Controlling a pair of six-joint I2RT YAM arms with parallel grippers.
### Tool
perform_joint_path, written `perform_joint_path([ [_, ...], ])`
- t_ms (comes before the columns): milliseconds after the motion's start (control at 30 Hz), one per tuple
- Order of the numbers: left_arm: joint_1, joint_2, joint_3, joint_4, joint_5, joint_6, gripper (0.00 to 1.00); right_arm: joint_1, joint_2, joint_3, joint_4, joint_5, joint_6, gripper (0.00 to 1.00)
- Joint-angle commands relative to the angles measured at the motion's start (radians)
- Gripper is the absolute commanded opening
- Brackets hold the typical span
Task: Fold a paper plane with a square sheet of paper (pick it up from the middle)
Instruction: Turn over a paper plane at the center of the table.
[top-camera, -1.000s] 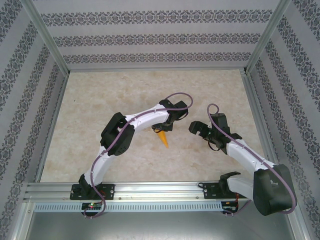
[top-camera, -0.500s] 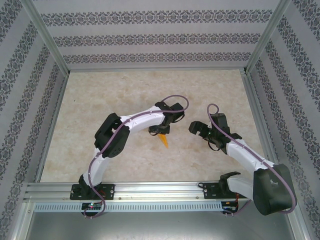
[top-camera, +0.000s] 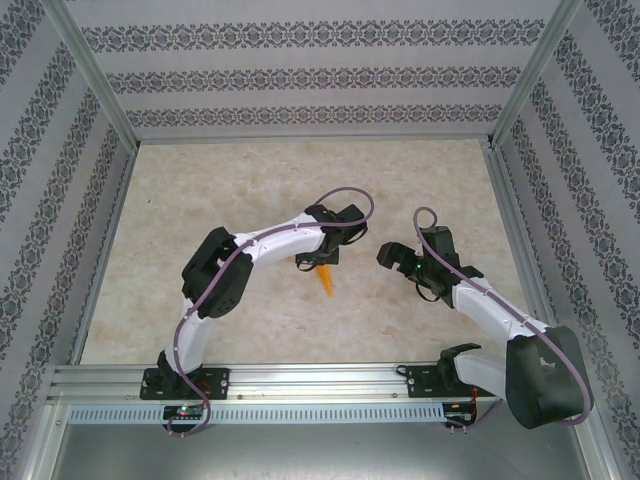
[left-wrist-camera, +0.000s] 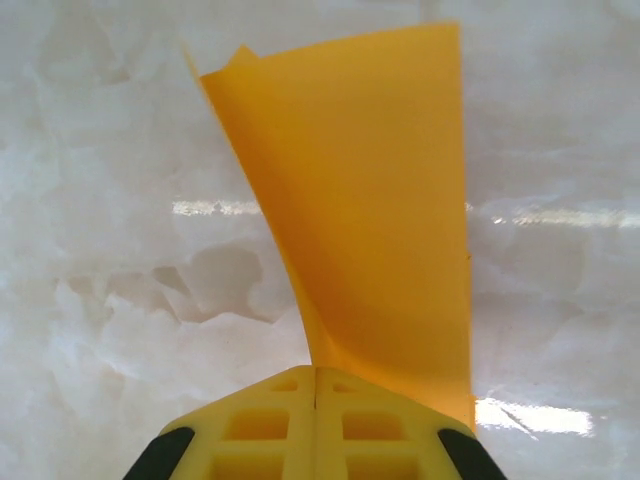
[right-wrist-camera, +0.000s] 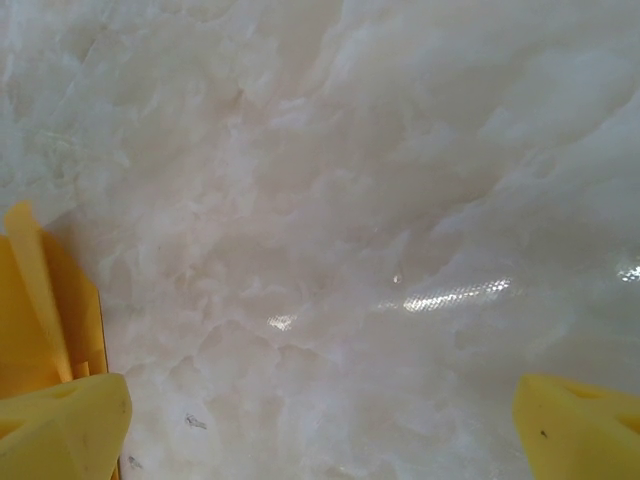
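The paper plane has my left gripper's wrist reaching across it toward my right gripper, so I should swing the wrist back before my right gripper takes the plane.
The orange paper, folded into a slim pointed paper plane, sticks out from my left gripper toward the near side, tip just above the table. In the left wrist view the plane flares away from the left gripper, whose yellow fingers are pressed together, shut on its near end. My right gripper hovers to the right of the plane, apart from it and open. Its yellow fingertips stand wide with bare table between them, and the plane shows at the left edge.
The marble-patterned table is fenced by aluminium rails and patterned walls. Both arm bases sit on the near rail. Purple cables loop over both wrists.
The left gripper's fingers have closed fully on the paper. The left arm's elbow has swung left and the wrist drew slightly back; the plane barely moved. The right arm stayed still.
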Motion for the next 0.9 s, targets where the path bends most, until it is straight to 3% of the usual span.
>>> perform_joint_path([
  [0,0.003,-0.108,-0.014,0.063,-0.034,0.005,0.01,-0.009,-0.017,-0.02,0.035,-0.03,0.0,0.98],
  [233,0.007,-0.282,-0.178,0.374,0.12,0.104,0.02,-0.002,-0.136,-0.024,0.047,-0.107,0.001,0.98],
  [467,0.08,-0.344,-0.421,0.763,0.378,0.085,0.0,0.099,-0.246,-0.003,0.028,-0.028,0.039,0.91],
  [667,0.138,-0.327,-0.596,1.031,0.525,-0.005,0.0,0.226,-0.23,0.014,0.054,0.046,0.113,0.72],
  [867,0.159,-0.333,-0.707,1.128,0.498,-0.092,0.0,0.345,-0.041,0.091,0.092,0.096,0.157,0.5],
])
